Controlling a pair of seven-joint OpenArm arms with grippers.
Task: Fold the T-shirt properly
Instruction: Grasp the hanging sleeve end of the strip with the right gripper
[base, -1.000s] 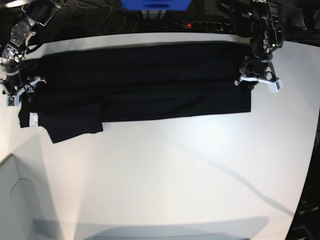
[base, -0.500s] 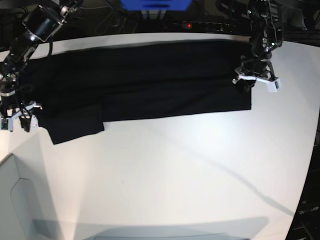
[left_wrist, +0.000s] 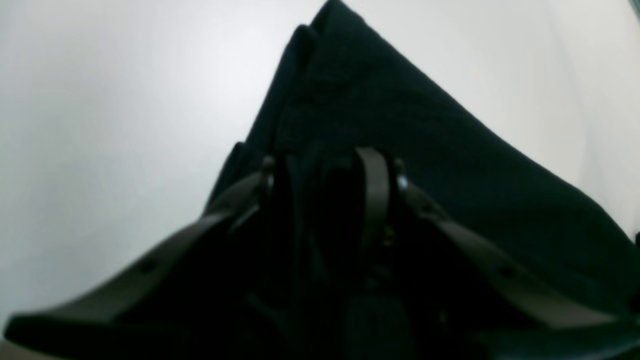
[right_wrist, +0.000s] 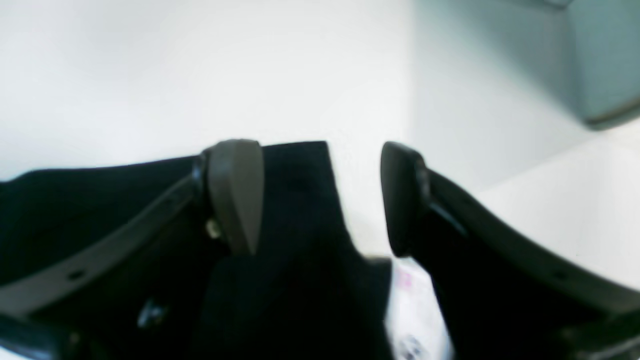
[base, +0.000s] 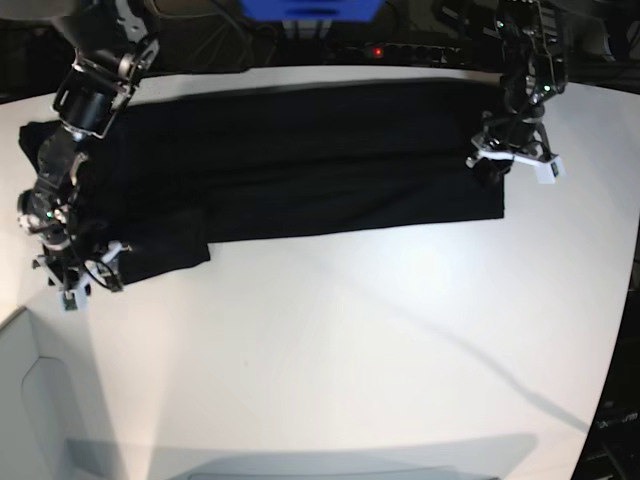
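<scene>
I should take the sleeve's corner (right_wrist: 324, 151) with my right gripper and fold it back onto the T-shirt, because the sleeve (base: 172, 245) sticks out beyond the folded T-shirt's front edge.
The black T-shirt (base: 300, 160) lies as a long folded band across the back of the white table (base: 350, 350), one sleeve sticking out at front left. My right gripper (base: 78, 280) is at that sleeve's front left corner. In the right wrist view it (right_wrist: 320, 195) is open, the sleeve's edge (right_wrist: 300, 200) between its fingers and a white label (right_wrist: 405, 285) beside it. My left gripper (base: 510, 165) is at the shirt's right end. In the left wrist view it (left_wrist: 322, 185) is closed on a fold of black cloth (left_wrist: 400, 100). No print shows.
A grey bin (base: 30, 400) stands at the table's front left corner, close to my right gripper; it also shows in the right wrist view (right_wrist: 600, 60). A power strip (base: 400, 50) and cables lie behind the table's back edge.
My right gripper has moved from the shirt's left edge toward the front, down to the sleeve's corner. The shirt's left end now lies spread further left. My left gripper has stayed put.
</scene>
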